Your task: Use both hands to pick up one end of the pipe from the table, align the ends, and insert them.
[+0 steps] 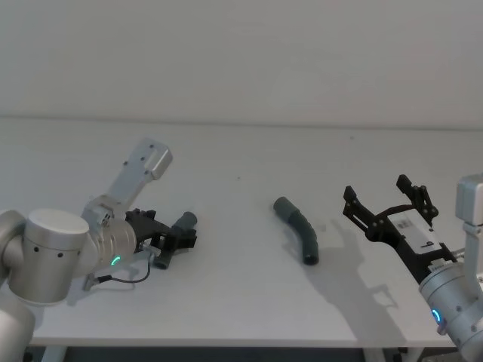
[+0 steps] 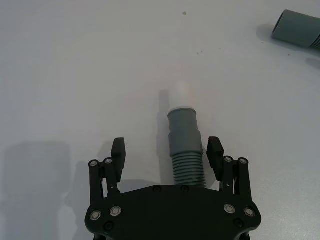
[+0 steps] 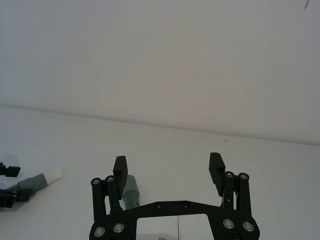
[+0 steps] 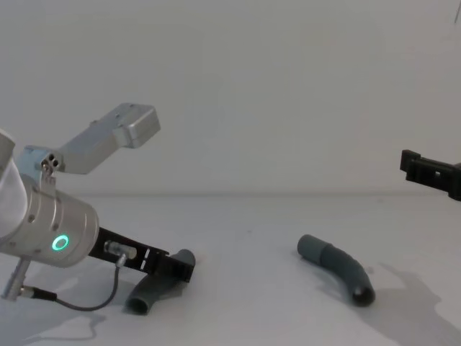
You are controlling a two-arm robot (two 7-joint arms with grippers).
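The cuff (image 4: 313,248) should keep sticking out when I lift the pipe piece, because the short, thick ribbed body (image 4: 347,269) holds its curve with both ends free.
Two curved dark grey pipe pieces lie on the white table (image 1: 241,143). My left gripper (image 1: 172,240) is low at the left piece (image 1: 185,221) and open. In the left wrist view its fingers (image 2: 118,152) stand on either side of the ribbed body, and the smooth cuff end (image 2: 184,130) points away from my left gripper (image 2: 166,147). The other pipe piece (image 1: 298,230) lies near the middle, with its cuff (image 1: 283,205) toward the back. My right gripper (image 1: 375,186) hovers open to the right of it, holding nothing. From the chest I see the left piece (image 4: 155,288) and the middle piece (image 4: 338,268).
A bare white wall (image 1: 241,53) rises behind the table. The table's front edge (image 1: 226,343) runs just below both arms. Open tabletop lies between the two pipe pieces and behind them.
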